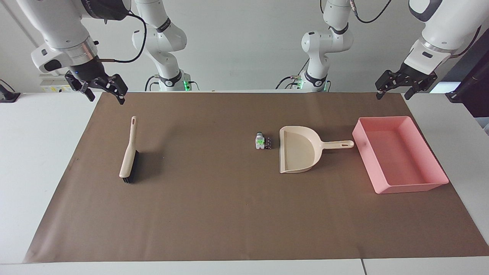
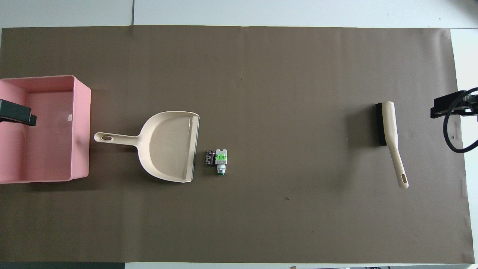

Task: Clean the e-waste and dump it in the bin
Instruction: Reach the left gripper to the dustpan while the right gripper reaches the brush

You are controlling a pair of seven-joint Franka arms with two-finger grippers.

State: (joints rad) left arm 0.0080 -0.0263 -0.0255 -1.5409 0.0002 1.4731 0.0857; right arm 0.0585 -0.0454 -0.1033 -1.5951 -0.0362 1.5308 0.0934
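When I tip the beige dustpan over the pink bin, the e-waste [image 2: 218,160] should slide clear: the dustpan's smooth bottom ends in an open edge [image 2: 193,148].
The e-waste lies mid-mat, right at the dustpan's [image 1: 300,151] open lip: a whitish block with a green patch [image 1: 260,142] [image 2: 221,158] and a small black block [image 1: 269,143] [image 2: 210,157] touching it. The pink bin [image 1: 413,188] [image 2: 84,130] stands beside the dustpan's handle, toward the left arm's end of the table. My left gripper [image 1: 392,93] hangs open and empty, high over the bin's end of the mat. One of its fingers [image 2: 18,115] shows over the bin in the overhead view. My right gripper [image 1: 107,97] hangs open and empty, high over the mat's corner near the brush.
A beige brush with black bristles [image 1: 129,156] [image 2: 388,127] lies toward the right arm's end of the table, its handle pointing at the robots. The beige dustpan [image 2: 168,145] lies flat, handle toward the bin. A brown mat [image 1: 214,214] covers the white table.
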